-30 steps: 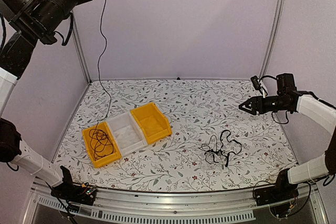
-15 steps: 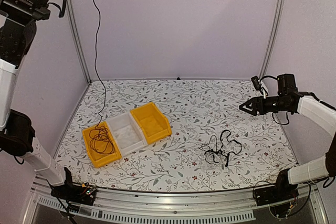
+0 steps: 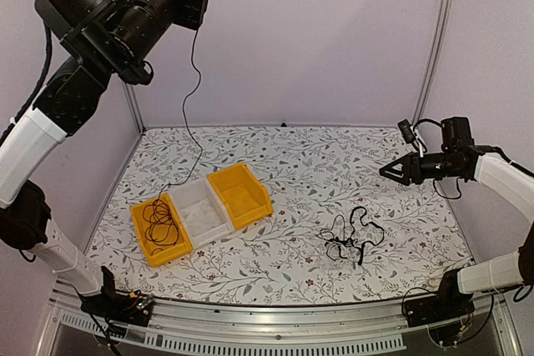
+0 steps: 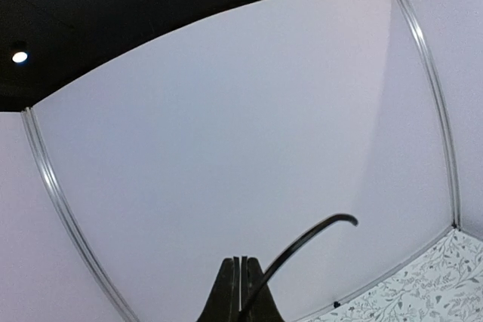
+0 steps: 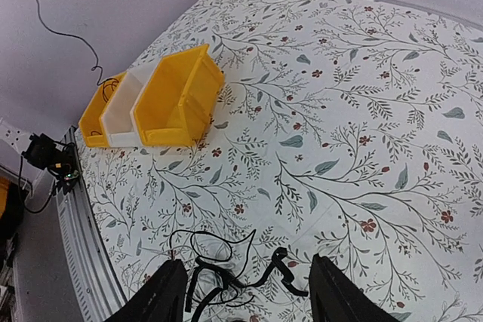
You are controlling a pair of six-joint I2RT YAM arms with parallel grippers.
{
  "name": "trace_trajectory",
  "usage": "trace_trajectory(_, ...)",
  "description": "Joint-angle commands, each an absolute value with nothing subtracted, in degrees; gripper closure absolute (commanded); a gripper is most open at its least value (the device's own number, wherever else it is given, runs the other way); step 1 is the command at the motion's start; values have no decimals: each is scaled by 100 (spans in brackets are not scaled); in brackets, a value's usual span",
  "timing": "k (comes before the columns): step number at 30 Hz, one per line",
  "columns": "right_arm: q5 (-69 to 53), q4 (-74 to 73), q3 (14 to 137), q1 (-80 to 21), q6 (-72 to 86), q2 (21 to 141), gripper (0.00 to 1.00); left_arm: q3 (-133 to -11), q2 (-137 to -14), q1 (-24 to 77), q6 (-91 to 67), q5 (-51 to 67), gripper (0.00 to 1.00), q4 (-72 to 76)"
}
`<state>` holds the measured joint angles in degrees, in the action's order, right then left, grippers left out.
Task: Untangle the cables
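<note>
The cable's lower end (image 3: 163,194) is trailing across the coil in the yellow bin. The robot's left gripper should first swing the cable clear, then lower it into the white bin (image 3: 200,213).
My left gripper (image 3: 200,4) is raised high at the back left, shut on a thin black cable (image 3: 188,114). This cable hangs down into the left yellow bin (image 3: 138,235), where other cables lie coiled (image 3: 158,223). In the left wrist view the fingers (image 4: 230,292) are closed together and the cable's end (image 4: 317,230) curves up past them. A tangle of black cables (image 3: 352,238) lies on the table at the front right and also shows in the right wrist view (image 5: 226,273). My right gripper (image 3: 388,170) hovers open and empty above and behind it (image 5: 249,292). I cannot make out a cream cord.
A white bin (image 3: 200,210) and a second yellow bin (image 3: 242,193) stand joined to the first at the left middle of the floral table (image 3: 317,164). Metal corner posts (image 3: 434,47) and purple walls enclose the table.
My left arm has swung right and brought its gripper back into view, carrying the hanging cable rightward. The right arm and the tangle have not moved.
</note>
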<state>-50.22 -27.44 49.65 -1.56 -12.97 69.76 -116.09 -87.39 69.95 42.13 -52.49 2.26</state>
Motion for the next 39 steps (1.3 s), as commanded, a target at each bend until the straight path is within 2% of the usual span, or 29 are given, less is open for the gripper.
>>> trace_trajectory(1, -5606, -2884, 5407, -448, -1741, 6988, 42, -10700, -7912, 6976, 4274, -6219, 100, 88)
trace_trajectory(8, -5599, -2820, 5716, -626, -1823, 7358, 42, -9080, -6244, 6517, 3903, -7609, 100, -747)
trace_trajectory(11, -5591, -2712, 5713, -677, -1756, 7462, 42, -8830, -5732, 6543, 4372, -8100, 100, -180)
trace_trajectory(15, -5583, -2636, 5706, -756, -1668, 7548, 42, -8833, -5462, 6574, 5281, -8107, 100, 1162)
trace_trajectory(18, -5559, -2649, 5728, -793, -1664, 7580, 42, -9122, -5651, 6567, 5518, -7872, 100, 1186)
trace_trajectory(22, -5531, -2696, 5710, -799, -1682, 7556, 42, -9513, -6165, 6561, 6464, -7534, 100, 1950)
trace_trajectory(29, -5472, -2681, 5502, -801, -1694, 7391, 41, -11381, -7715, 6562, 7472, -6738, 100, 1942)
trace_trajectory(33, -5396, -2671, 5414, -804, -1711, 7286, 41, -12487, -8496, 6558, 7238, -6258, 100, 1324)
trace_trajectory(39, -5272, -2706, 5281, -794, -1778, 7127, 41, -12448, -8903, 6558, 6930, -5893, 100, 1330)
